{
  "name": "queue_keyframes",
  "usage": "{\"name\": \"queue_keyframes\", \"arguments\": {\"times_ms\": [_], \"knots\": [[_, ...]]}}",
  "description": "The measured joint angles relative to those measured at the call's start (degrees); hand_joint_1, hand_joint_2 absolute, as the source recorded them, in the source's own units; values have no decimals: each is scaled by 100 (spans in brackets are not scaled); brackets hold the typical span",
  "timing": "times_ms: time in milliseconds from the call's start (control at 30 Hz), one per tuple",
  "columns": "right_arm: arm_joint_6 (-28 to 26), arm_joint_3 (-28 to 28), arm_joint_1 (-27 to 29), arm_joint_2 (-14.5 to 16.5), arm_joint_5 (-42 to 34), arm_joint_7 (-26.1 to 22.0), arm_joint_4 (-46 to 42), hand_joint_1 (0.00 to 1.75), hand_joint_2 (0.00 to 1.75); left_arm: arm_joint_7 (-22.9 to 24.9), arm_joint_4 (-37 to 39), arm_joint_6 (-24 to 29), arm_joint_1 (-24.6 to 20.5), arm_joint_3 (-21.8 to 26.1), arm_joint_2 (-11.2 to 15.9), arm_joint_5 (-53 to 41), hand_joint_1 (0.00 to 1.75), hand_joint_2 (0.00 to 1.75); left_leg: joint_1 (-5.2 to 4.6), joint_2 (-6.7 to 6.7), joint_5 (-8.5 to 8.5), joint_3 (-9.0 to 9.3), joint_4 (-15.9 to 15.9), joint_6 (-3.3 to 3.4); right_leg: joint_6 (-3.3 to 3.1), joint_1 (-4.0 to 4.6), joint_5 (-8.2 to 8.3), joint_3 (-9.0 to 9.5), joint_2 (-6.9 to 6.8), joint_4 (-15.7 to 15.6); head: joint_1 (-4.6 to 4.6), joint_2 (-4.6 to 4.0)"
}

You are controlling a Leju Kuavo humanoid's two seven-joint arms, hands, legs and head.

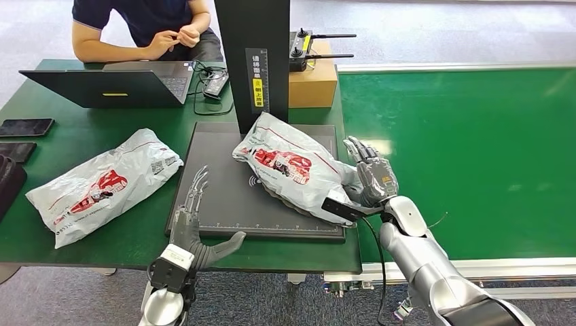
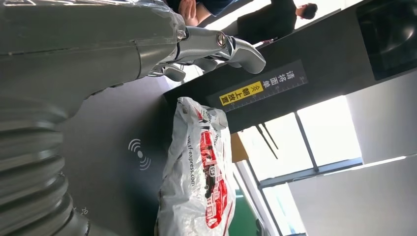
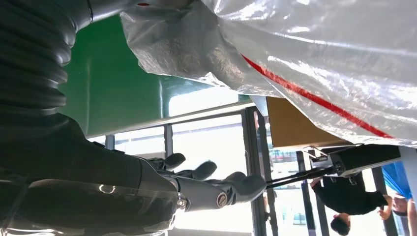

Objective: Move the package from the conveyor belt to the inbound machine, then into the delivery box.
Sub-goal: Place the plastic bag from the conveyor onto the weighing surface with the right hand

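A loose, wrinkled flap [image 3: 179,44] of the package [image 1: 292,166] hangs next to the robot's right gripper, so I expect the package to bunch up into folds there and come along when the robot pulls.
A white plastic package [image 1: 289,170] with red print lies on the right half of the inbound machine's black platform [image 1: 224,197], just in front of its black column [image 1: 253,61]. My right hand [image 1: 370,178] is at the package's right edge with its fingers spread, and nothing is gripped; in the right wrist view the package [image 3: 314,54] lies close beside the extended fingers [image 3: 216,189]. My left hand [image 1: 195,221] is open, fingers stretched over the platform's front left corner. The left wrist view shows the package [image 2: 199,182] apart from the fingers [image 2: 221,49].
A second similar package [image 1: 102,183] lies on the green table to the left. The green conveyor belt [image 1: 475,149] runs on the right. Behind are a laptop [image 1: 115,85], a cardboard box [image 1: 314,83], a phone [image 1: 26,127] and a seated person [image 1: 149,27].
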Motion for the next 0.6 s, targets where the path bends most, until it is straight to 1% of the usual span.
{"name": "queue_keyframes", "arguments": {"times_ms": [167,400,600], "knots": [[-130,1,-130,33,-39,-56,308,0,175,-35,41,19,1,0,0,7,0,175,0,0,0,1,0,0,0,0,0,2,0,0,0,0],[-161,10,-200,92,-81,-172,497,0,175,-36,52,24,4,0,0,8,0,175,0,0,0,3,0,0,0,0,1,3,0,0,1,0],[54,10,-206,136,-288,-394,555,0,175,-1,52,24,6,0,-22,-2,0,175,0,1,0,3,0,0,0,0,1,3,1,0,1,0]]}}
